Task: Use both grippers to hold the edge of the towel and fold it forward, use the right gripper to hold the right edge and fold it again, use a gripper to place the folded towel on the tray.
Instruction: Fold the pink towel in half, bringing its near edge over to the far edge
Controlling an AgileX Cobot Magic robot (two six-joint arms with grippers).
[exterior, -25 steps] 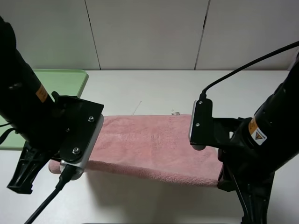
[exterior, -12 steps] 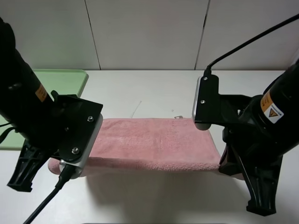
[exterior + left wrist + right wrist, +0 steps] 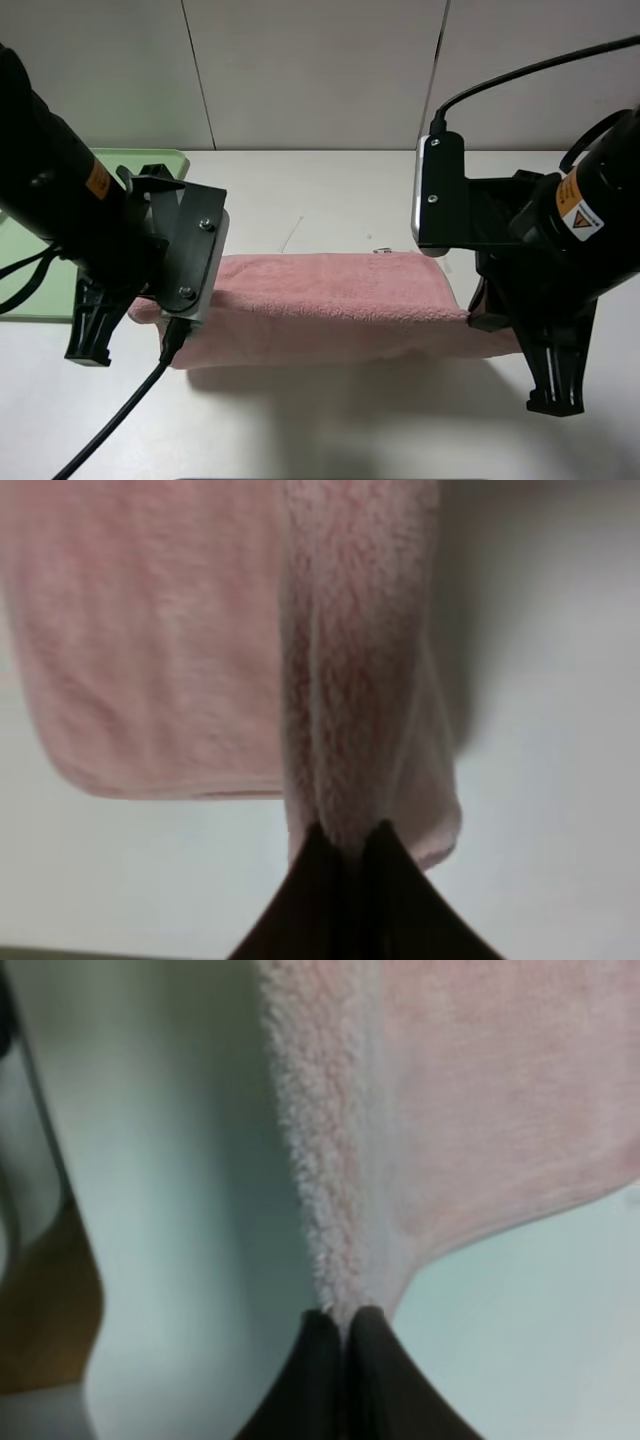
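Note:
The towel's raised edge [image 3: 340, 310] is tight and parallel to its far edge [image 3: 335, 254]. My right gripper should keep moving forward and let go where the edges meet.
The pink fluffy towel [image 3: 330, 305] hangs stretched between my two arms above the white table, its near edge raised and carried toward the far side. My left gripper [image 3: 347, 838] is shut on the towel's [image 3: 340, 680] left edge; in the exterior view the arm hides the pincer. My right gripper [image 3: 340, 1325] is shut on the towel's [image 3: 400, 1140] right edge, also hidden behind its arm in the exterior view. The pale green tray [image 3: 150, 165] lies at the far left of the table, partly covered by my left arm.
The white table [image 3: 320, 200] stretches behind the towel to a pale panelled wall [image 3: 320, 70]. A small clip-like speck [image 3: 381, 250] lies on the table just past the towel's far edge. Black cables trail from both arms.
Both grippers have lifted the towel's near edge and carried it away from the front of the table. The towel now folds over itself and its front edge sits higher and farther back.

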